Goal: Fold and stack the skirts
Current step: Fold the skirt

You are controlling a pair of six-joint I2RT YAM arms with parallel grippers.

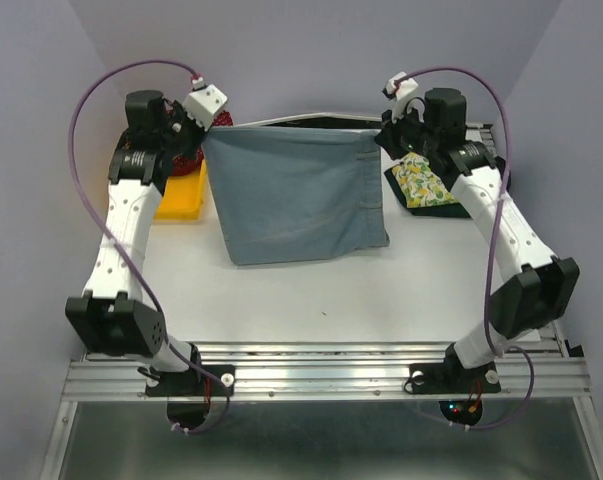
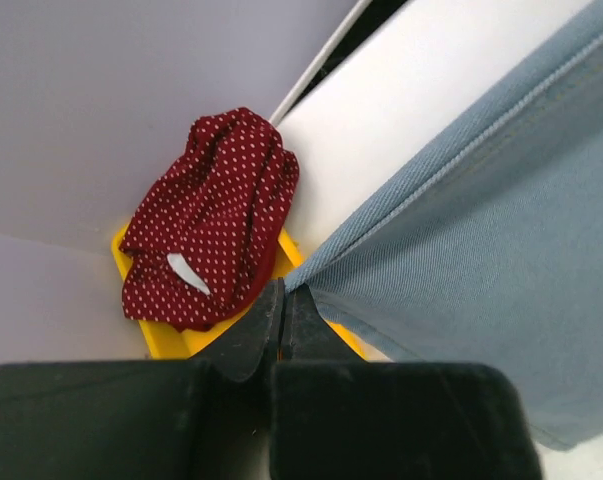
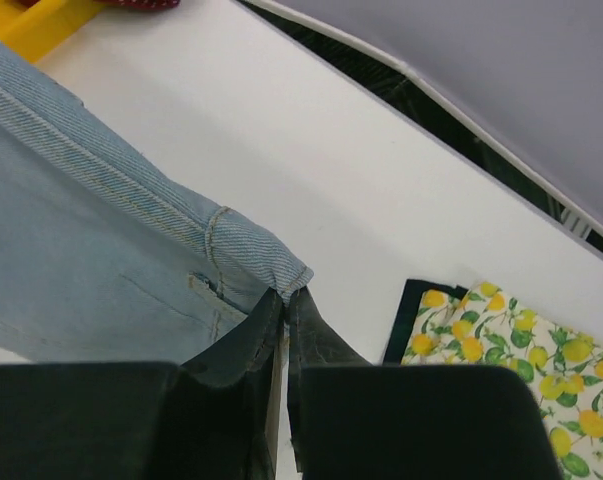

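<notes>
The denim skirt's lower part is trailing on the bar side of its held edge, so my grippers should pull that edge back toward the bar to spread it out.
The light-blue denim skirt hangs stretched between my two grippers over the middle of the table, its lower part hanging in the air above the tabletop. My left gripper is shut on its far-left corner. My right gripper is shut on its far-right waistband corner. The red white-dotted skirt lies crumpled in the yellow tray at the left. The lemon-print skirt lies folded on the dark green one at the right, and both show in the right wrist view.
The white tabletop runs to a metal rail at the near edge. Purple-grey walls close in at the back and both sides. The arm cables loop above each arm.
</notes>
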